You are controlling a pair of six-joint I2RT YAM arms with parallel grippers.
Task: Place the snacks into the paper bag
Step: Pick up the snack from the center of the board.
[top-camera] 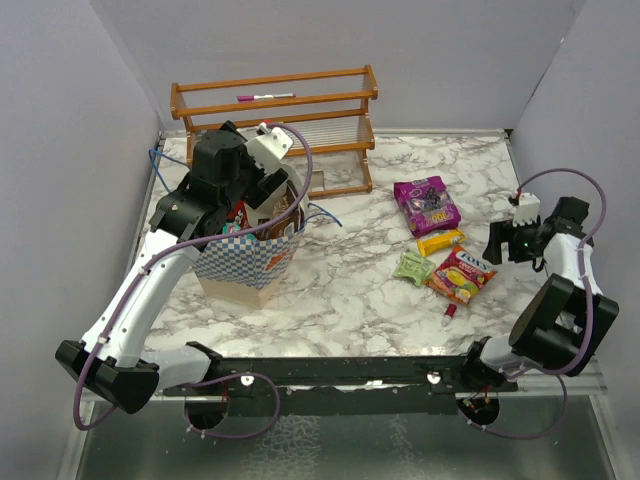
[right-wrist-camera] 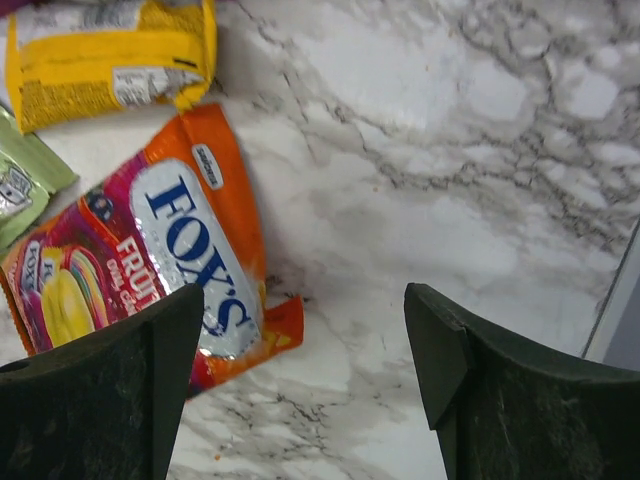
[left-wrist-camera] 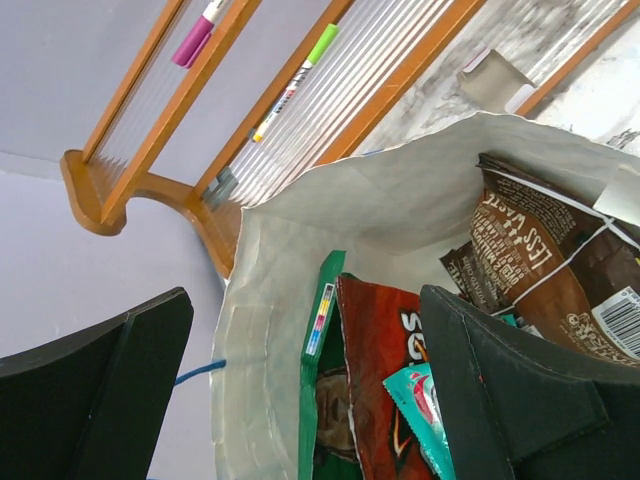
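The paper bag [top-camera: 245, 262] is far across from the Fox's pack, so the robot's right gripper should grip the pack by its orange edge [top-camera: 486, 272] and pass it to the left gripper.
The checkered paper bag [top-camera: 248, 264] stands at the left, and its white inner wall [left-wrist-camera: 260, 330] fills the left wrist view. Inside it are a red Doritos packet [left-wrist-camera: 385, 390], a green packet [left-wrist-camera: 318, 390], a teal pack [left-wrist-camera: 428, 400] and a glossy brown bag [left-wrist-camera: 540, 255]. My left gripper [left-wrist-camera: 300, 400] is open over the bag's mouth, one finger outside the wall and one inside, holding nothing. On the table lie a magenta pack [top-camera: 427, 205], a yellow pack [top-camera: 440, 241], a light-green one [top-camera: 412, 266] and a red-yellow Fox's pack [right-wrist-camera: 150, 270]. My right gripper [right-wrist-camera: 300, 390] is open and empty just right of the Fox's pack.
A wooden rack [top-camera: 275, 110] with markers stands behind the bag. A tiny red-pink object [top-camera: 451, 312] lies near the front edge. The enclosure's walls close in on the left, back and right.
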